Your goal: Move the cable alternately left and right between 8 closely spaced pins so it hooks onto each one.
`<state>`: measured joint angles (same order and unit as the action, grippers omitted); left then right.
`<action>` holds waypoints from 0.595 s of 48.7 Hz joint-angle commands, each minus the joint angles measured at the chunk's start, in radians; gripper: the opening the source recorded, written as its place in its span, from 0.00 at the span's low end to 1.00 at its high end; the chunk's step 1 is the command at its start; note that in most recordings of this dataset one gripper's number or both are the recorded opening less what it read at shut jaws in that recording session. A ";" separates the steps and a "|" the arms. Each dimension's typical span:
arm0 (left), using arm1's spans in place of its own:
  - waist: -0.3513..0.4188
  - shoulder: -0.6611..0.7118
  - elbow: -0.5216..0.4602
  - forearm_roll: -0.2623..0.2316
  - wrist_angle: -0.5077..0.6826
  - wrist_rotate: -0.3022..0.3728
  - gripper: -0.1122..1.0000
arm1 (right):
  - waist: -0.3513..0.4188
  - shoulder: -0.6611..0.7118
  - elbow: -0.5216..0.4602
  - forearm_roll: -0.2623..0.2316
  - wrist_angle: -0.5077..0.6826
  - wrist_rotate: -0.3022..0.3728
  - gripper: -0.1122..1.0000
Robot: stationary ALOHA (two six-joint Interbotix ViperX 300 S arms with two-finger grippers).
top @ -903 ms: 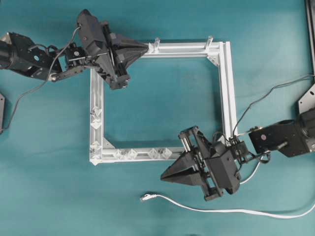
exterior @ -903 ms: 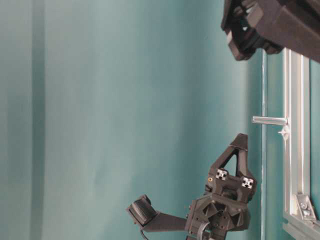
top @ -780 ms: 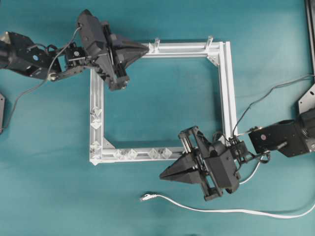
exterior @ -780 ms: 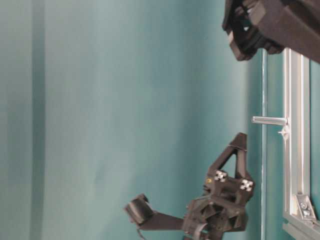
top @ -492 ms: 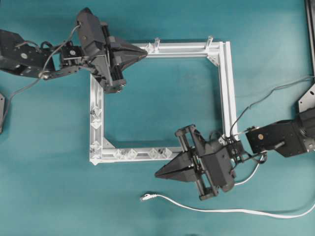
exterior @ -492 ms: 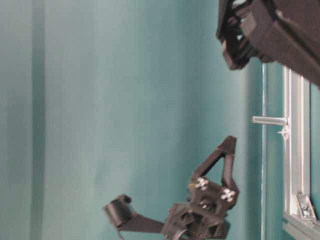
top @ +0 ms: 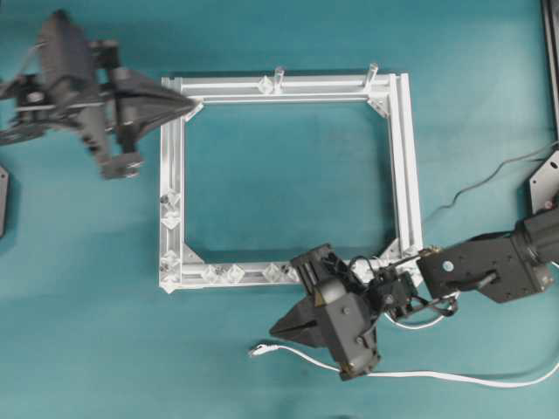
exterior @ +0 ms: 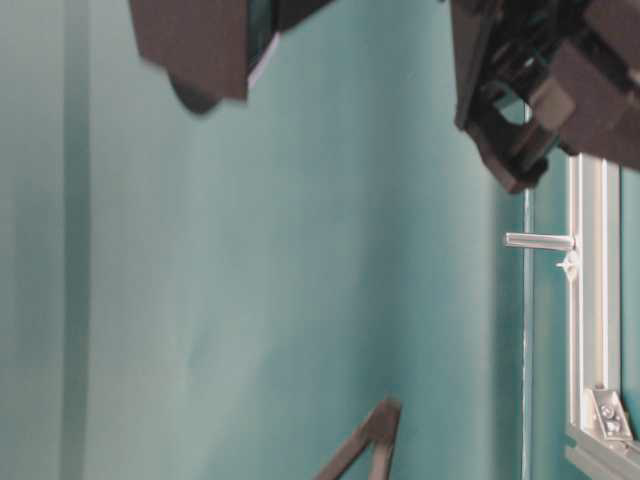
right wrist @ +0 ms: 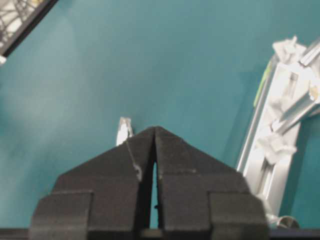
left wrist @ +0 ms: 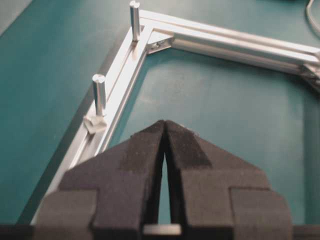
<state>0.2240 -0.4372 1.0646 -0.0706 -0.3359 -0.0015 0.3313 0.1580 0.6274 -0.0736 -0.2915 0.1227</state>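
Note:
The white cable (top: pixel 259 350) is lying in a slack curve (top: pixel 410 374) behind its plug, so it will bend into a wide loop when I carry the plug.
The white cable (top: pixel 454 379) lies on the teal table in front of the square aluminium frame (top: pixel 403 175), its clear plug (top: pixel 258 351) pointing left. My right gripper (top: pixel 274 332) is shut and empty, its tip just above and right of the plug. In the right wrist view the plug (right wrist: pixel 123 131) peeks out left of the closed right gripper (right wrist: pixel 154 128). The pins (top: pixel 234 273) sit along the frame's near and left rails, with no cable on them. My left gripper (top: pixel 192 105) is shut and empty at the frame's far left corner. The left wrist view shows that gripper (left wrist: pixel 164 122) over the frame's inside.
Two taller cylindrical posts (left wrist: pixel 99 92) (left wrist: pixel 135 20) stand on the far rail, one also visible in the table-level view (exterior: pixel 538 240). A dark grey robot wire (top: pixel 489 175) trails at the right. A black bracket (top: pixel 543 179) sits at the right edge.
My right gripper has swung down and left, ending close to the cable's plug. The left arm has pulled back leftward, off the frame's far rail to its outer corner.

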 commanded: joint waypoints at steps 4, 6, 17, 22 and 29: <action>-0.005 -0.153 0.060 0.003 0.044 0.002 0.10 | 0.005 -0.031 -0.051 0.003 0.092 0.048 0.10; -0.005 -0.192 0.078 0.003 0.071 0.003 0.10 | 0.006 -0.026 -0.060 0.003 0.120 0.054 0.10; -0.006 -0.446 0.173 0.003 0.262 0.006 0.11 | 0.037 0.012 -0.129 0.000 0.224 0.058 0.29; -0.005 -0.575 0.206 0.005 0.342 0.008 0.11 | 0.054 0.043 -0.176 0.000 0.284 0.060 0.57; -0.005 -0.770 0.253 0.005 0.456 0.006 0.11 | 0.064 0.095 -0.244 0.000 0.383 0.060 0.52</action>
<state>0.2209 -1.1137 1.3085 -0.0690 0.0644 0.0000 0.3881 0.2516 0.4357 -0.0736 0.0506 0.1841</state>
